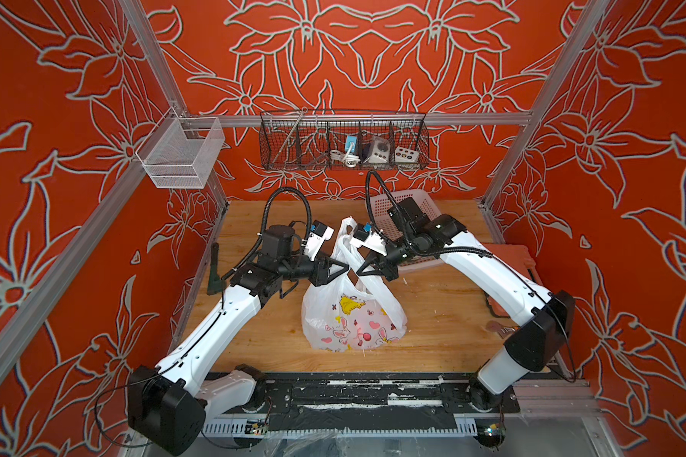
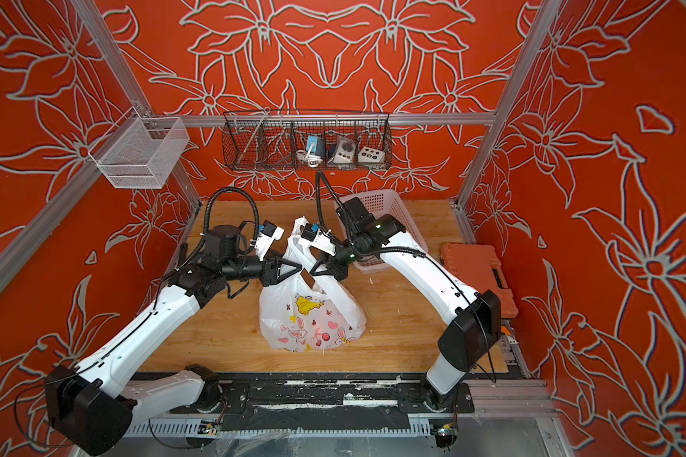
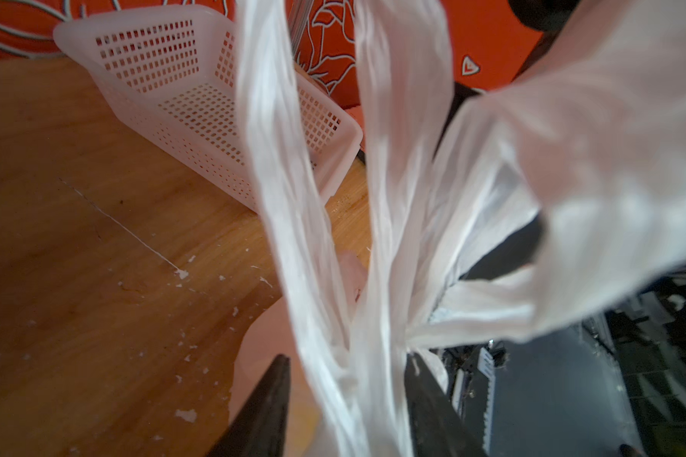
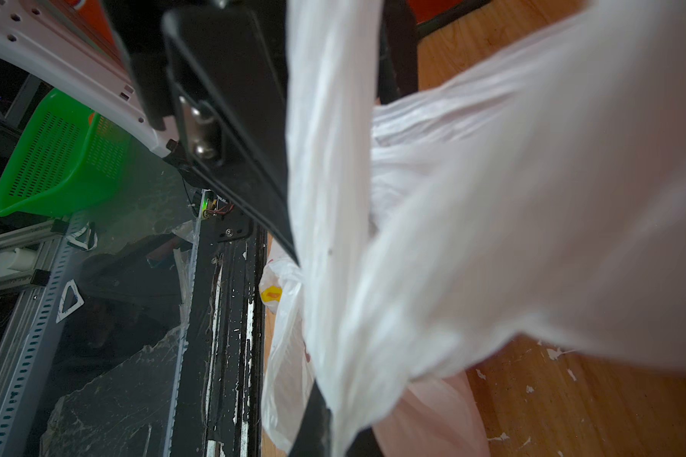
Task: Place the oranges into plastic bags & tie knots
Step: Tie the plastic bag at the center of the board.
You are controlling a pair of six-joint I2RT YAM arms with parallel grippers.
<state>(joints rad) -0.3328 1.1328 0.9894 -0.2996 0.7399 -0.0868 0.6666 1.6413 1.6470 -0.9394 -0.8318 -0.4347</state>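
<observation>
Handle pieces (image 3: 369,358) pass loosely through the left gripper's open fingers, so the left gripper should close tightly on them before the right gripper lets go of its handle piece and moves to the handles' top (image 1: 348,223).
The white plastic bag (image 1: 353,320) with bunny and heart prints stands in the middle of the wooden table (image 1: 432,316), seen in both top views (image 2: 309,316). The oranges are hidden inside it. Its loop handles (image 1: 347,233) rise between my grippers and cross in a loose twist (image 3: 389,328); I cannot tell whether that is a knot. My left gripper (image 1: 347,270) (image 3: 347,360) is open, with handle strands running loosely between its fingers. My right gripper (image 1: 360,273) (image 4: 333,411) faces it from the other side, shut on a handle strip (image 4: 333,198).
A white perforated basket (image 1: 412,205) sits behind the right arm at the back of the table. An orange tool case (image 2: 476,277) lies at the right edge. A black wire basket (image 1: 343,138) and a white mesh basket (image 1: 183,154) hang on the frame.
</observation>
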